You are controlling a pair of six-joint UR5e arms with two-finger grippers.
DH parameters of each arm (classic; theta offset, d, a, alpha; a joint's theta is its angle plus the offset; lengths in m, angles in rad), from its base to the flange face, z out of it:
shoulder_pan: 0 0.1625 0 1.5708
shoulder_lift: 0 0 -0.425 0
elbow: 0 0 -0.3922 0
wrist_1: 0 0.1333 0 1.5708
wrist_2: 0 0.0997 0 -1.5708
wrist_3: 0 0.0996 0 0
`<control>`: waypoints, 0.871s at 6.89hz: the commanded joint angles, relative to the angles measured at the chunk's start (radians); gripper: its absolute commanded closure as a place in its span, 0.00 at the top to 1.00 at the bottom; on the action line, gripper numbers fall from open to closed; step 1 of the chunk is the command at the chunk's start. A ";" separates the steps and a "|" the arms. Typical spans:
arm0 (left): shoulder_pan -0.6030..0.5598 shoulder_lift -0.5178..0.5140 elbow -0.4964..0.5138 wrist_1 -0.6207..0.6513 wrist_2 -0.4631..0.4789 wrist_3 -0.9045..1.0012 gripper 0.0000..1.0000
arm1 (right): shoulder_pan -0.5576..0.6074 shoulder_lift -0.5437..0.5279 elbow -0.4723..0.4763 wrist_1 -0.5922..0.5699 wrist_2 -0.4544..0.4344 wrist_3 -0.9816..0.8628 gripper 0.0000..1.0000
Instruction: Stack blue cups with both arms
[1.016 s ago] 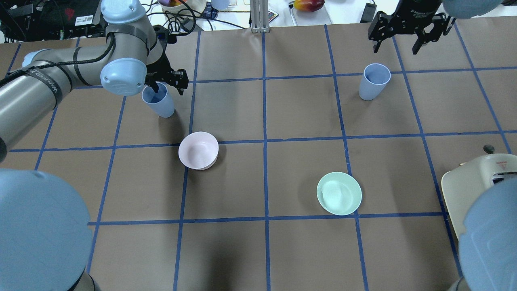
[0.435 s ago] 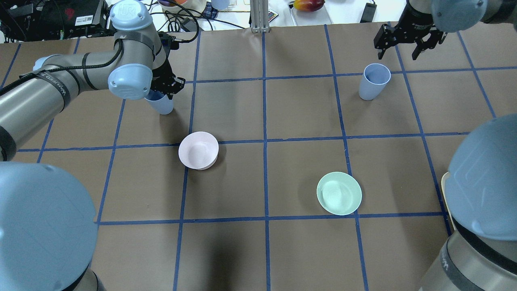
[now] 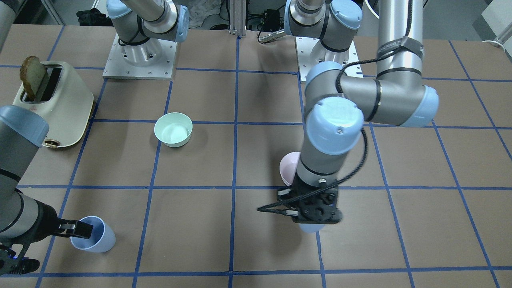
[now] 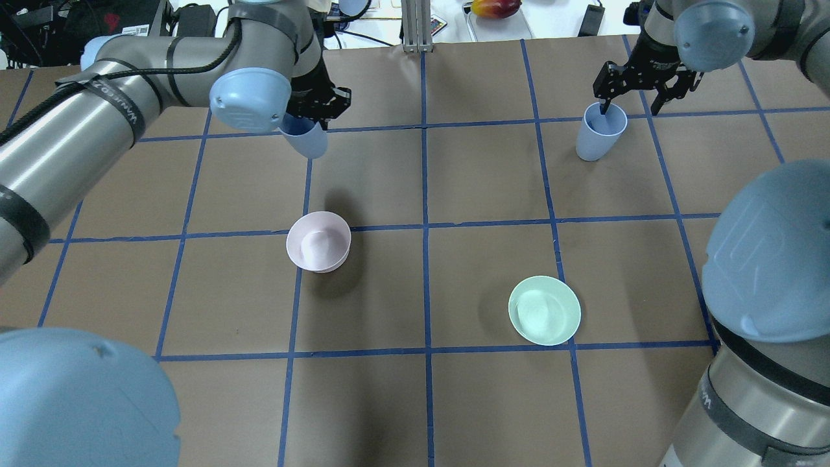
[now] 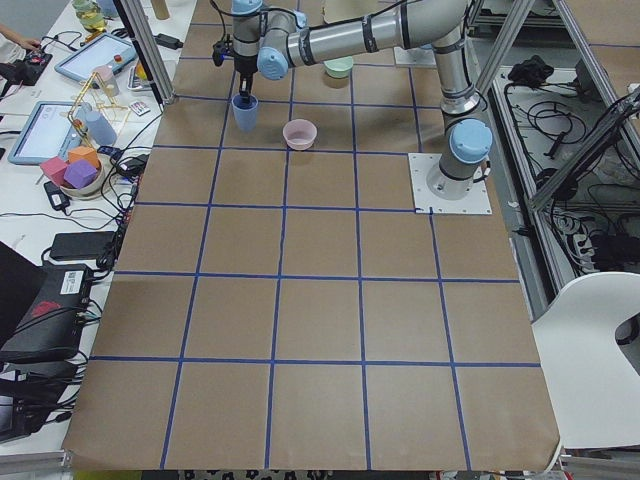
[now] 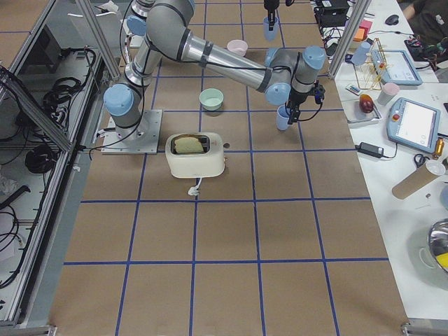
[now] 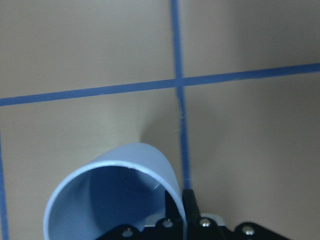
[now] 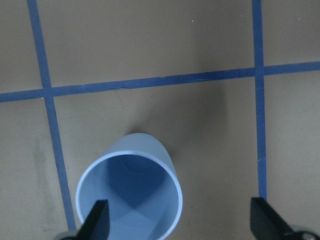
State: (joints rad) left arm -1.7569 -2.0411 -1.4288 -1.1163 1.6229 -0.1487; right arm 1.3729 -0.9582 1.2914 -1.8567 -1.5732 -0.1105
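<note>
When I lower this blue cup (image 3: 94, 235) into the other, it should nest partway and leave its rim standing above: its sides (image 3: 108, 238) taper gently.
Two pale blue cups. My left gripper (image 4: 312, 117) is shut on one blue cup (image 4: 306, 139), pinching its rim, and holds it upright above the table. The wrist view shows the fingers (image 7: 182, 205) clamped on the rim of that cup (image 7: 125, 195). It also shows under the gripper (image 3: 311, 218) in the front view. The other blue cup (image 4: 600, 135) stands upright at the far right. My right gripper (image 4: 629, 107) is open over it, with one finger (image 8: 97, 222) at the mouth of the cup (image 8: 131, 197) and the other finger outside.
A pale pink bowl (image 4: 318, 241) sits left of centre, and a mint-green bowl (image 4: 545, 310) right of centre. A cream toaster (image 3: 60, 102) with a slice of toast stands by the right arm's base. Cables and clutter lie beyond the far edge.
My left gripper has lifted its cup off the table and carried it right and farther away. My right gripper has come down to the other cup, one finger at its mouth.
</note>
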 commanded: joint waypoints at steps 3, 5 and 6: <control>-0.271 -0.001 -0.125 -0.010 -0.081 -0.258 0.00 | -0.003 0.026 0.002 0.001 0.002 0.002 0.11; -0.266 -0.023 -0.170 0.003 -0.084 -0.238 0.41 | -0.003 0.022 -0.011 0.014 -0.004 0.003 0.00; -0.262 -0.018 -0.159 0.019 -0.089 -0.256 0.99 | -0.003 0.016 -0.014 0.017 -0.001 0.003 0.00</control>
State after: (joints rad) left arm -2.0215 -2.0575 -1.5867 -1.1131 1.5398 -0.3924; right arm 1.3699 -0.9363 1.2828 -1.8443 -1.5752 -0.1075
